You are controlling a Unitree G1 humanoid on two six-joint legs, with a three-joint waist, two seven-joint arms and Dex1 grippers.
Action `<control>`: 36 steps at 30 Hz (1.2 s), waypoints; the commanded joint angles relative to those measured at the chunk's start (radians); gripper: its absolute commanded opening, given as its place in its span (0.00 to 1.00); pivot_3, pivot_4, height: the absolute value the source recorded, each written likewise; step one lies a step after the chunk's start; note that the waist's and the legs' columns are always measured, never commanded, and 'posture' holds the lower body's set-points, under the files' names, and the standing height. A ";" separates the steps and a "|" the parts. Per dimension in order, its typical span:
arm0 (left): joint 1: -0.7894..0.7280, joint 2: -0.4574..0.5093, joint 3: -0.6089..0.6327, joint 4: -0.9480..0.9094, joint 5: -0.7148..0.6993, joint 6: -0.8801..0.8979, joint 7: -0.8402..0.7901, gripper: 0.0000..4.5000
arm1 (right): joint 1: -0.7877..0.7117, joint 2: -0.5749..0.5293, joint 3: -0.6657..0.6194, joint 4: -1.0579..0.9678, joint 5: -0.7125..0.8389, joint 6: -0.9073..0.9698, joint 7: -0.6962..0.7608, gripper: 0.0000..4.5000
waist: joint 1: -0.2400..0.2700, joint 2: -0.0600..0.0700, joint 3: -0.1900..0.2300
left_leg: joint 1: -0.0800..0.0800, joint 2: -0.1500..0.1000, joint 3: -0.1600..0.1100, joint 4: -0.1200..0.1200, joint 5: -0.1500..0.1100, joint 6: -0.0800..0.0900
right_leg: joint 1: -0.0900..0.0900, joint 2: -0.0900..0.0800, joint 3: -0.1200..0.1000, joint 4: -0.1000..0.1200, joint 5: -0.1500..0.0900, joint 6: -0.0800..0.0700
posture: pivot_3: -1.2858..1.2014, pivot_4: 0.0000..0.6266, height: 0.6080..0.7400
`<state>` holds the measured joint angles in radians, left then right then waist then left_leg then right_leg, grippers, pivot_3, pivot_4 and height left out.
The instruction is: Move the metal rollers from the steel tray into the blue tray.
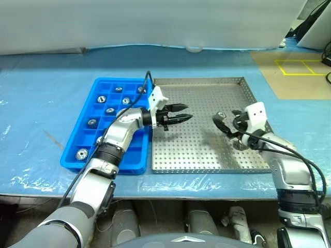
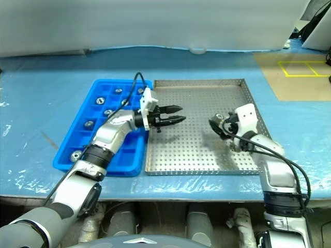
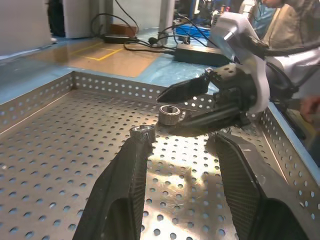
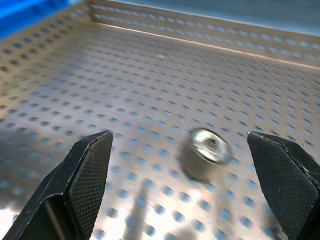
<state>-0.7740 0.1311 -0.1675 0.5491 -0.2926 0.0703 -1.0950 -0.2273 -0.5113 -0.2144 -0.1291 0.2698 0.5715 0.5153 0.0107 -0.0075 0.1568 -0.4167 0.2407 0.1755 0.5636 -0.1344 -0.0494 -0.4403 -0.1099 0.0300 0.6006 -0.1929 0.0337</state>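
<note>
The blue tray's edge (image 1: pixel 150 137) has my left gripper sticking out across it into my right gripper's path, so next my left gripper moves back before my right gripper brings the roller (image 1: pixel 221 115).
The steel tray (image 1: pixel 196 80) lies in the middle of the table, and the blue tray (image 1: pixel 70 159) sits against its left side. Several metal rollers (image 1: pixel 81 153) rest in the blue tray's compartments. My left gripper (image 1: pixel 189 112) hovers over the steel tray's left half, pointing right, open with nothing between its fingers. Another roller (image 3: pixel 142 132) shows at one left fingertip; I cannot tell if they touch. My right gripper (image 4: pixel 179 136) is wide open, low over the tray's right half. A roller (image 4: pixel 207 149) lies on the perforated floor between its fingers.
Blue plastic sheeting (image 1: pixel 41 103) covers the table around both trays. A brown surface with yellow tape (image 1: pixel 300 67) lies at the back right. A small white ring (image 1: pixel 194 49) sits at the table's far edge. The steel tray's raised rims surround both grippers.
</note>
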 commanded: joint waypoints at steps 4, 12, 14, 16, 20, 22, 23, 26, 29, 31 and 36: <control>-0.043 -0.067 -0.007 0.063 0.025 -0.082 -0.031 0.49 | -0.092 -0.004 -0.025 0.027 -0.007 0.052 -0.083 1.00 | -0.005 0.000 0.000 | 0.000 0.000 0.000 0.000 0.000 0.000 | 0.000 0.000 0.000 0.000 0.000 0.000 | 0.38 0.24 1.00; -0.017 -0.063 -0.008 0.055 0.058 -0.099 -0.032 0.49 | -0.286 0.021 0.038 0.275 -0.046 0.130 -0.141 1.00 | -0.014 0.000 0.000 | 0.000 0.000 0.001 0.000 0.000 0.000 | 0.000 0.000 0.001 0.001 0.000 0.000 | 0.40 0.24 1.00; -0.001 -0.052 -0.005 0.040 0.061 -0.094 -0.024 0.49 | -0.308 0.030 0.042 0.322 -0.042 0.126 -0.135 1.00 | -0.013 0.000 0.000 | 0.000 0.000 0.001 0.000 0.000 0.000 | 0.000 0.000 0.000 0.000 0.000 0.000 | 0.41 0.24 1.00; 0.014 -0.044 -0.002 0.022 0.063 -0.088 -0.014 0.49 | -0.321 0.034 0.053 0.365 -0.053 0.111 -0.135 1.00 | -0.011 0.000 0.000 | 0.000 0.000 0.001 -0.001 0.000 0.000 | 0.000 0.000 0.000 0.000 0.000 -0.001 | 0.41 0.24 1.00; 0.050 -0.034 -0.005 -0.028 0.056 -0.067 -0.001 0.49 | -0.355 0.056 0.050 0.455 -0.048 0.115 -0.141 1.00 | -0.005 0.000 0.000 | 0.000 0.000 0.001 -0.001 0.000 0.001 | 0.000 0.000 0.000 0.000 0.000 -0.001 | 0.43 0.24 1.00; 0.070 -0.025 -0.007 -0.052 0.055 -0.054 0.000 0.49 | -0.367 0.064 0.044 0.476 -0.036 0.118 -0.133 1.00 | 0.003 0.000 0.000 | 0.001 0.000 0.001 0.000 0.000 0.001 | 0.000 0.000 0.000 0.001 0.000 -0.001 | 0.43 0.24 1.00; 0.078 -0.019 -0.008 -0.061 0.057 -0.049 0.002 0.49 | -0.372 0.065 0.046 0.484 -0.034 0.120 -0.127 1.00 | 0.005 0.000 0.000 | 0.002 0.000 0.001 0.000 0.000 0.000 | 0.001 0.000 0.000 0.001 0.000 -0.001 | 0.43 0.24 1.00; 0.099 -0.004 -0.006 -0.081 0.065 -0.040 0.013 0.49 | -0.382 0.065 0.066 0.498 -0.027 0.140 -0.085 1.00 | 0.007 0.000 0.000 | 0.002 0.000 0.001 -0.001 0.000 0.000 | 0.001 0.000 0.000 0.001 0.000 -0.001 | 0.43 0.24 1.00; 0.103 0.003 -0.007 -0.092 0.062 -0.036 0.019 0.49 | -0.376 0.069 0.079 0.490 -0.022 0.176 -0.057 1.00 | 0.008 0.000 0.000 | 0.002 0.000 0.001 -0.001 0.000 0.000 | 0.002 0.000 0.000 0.001 0.000 -0.001 | 0.44 0.24 1.00; 0.104 0.006 -0.006 -0.096 0.063 -0.035 0.024 0.49 | -0.370 0.073 0.084 0.485 -0.025 0.183 -0.050 0.96 | 0.008 0.000 0.000 | 0.002 0.000 0.001 -0.001 0.000 0.000 | 0.002 0.000 0.000 0.001 0.000 -0.001 | 0.44 0.24 1.00; 0.100 0.022 -0.001 -0.098 0.066 -0.037 0.031 0.50 | -0.370 0.088 0.095 0.462 -0.019 0.185 -0.026 0.63 | 0.006 0.000 0.000 | 0.004 0.000 0.001 -0.002 0.000 0.000 | 0.002 0.000 0.000 0.001 0.000 -0.001 | 0.45 0.24 1.00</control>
<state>-0.6638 0.1470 -0.1827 0.4930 -0.2206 0.0402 -1.0660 -0.6026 -0.4326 -0.1351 0.3550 0.2333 0.7413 0.4742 0.0168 -0.0074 0.1568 -0.4131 0.2411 0.1764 0.5620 -0.1342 -0.0496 -0.4387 -0.1099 0.0303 0.6017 -0.1929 0.0330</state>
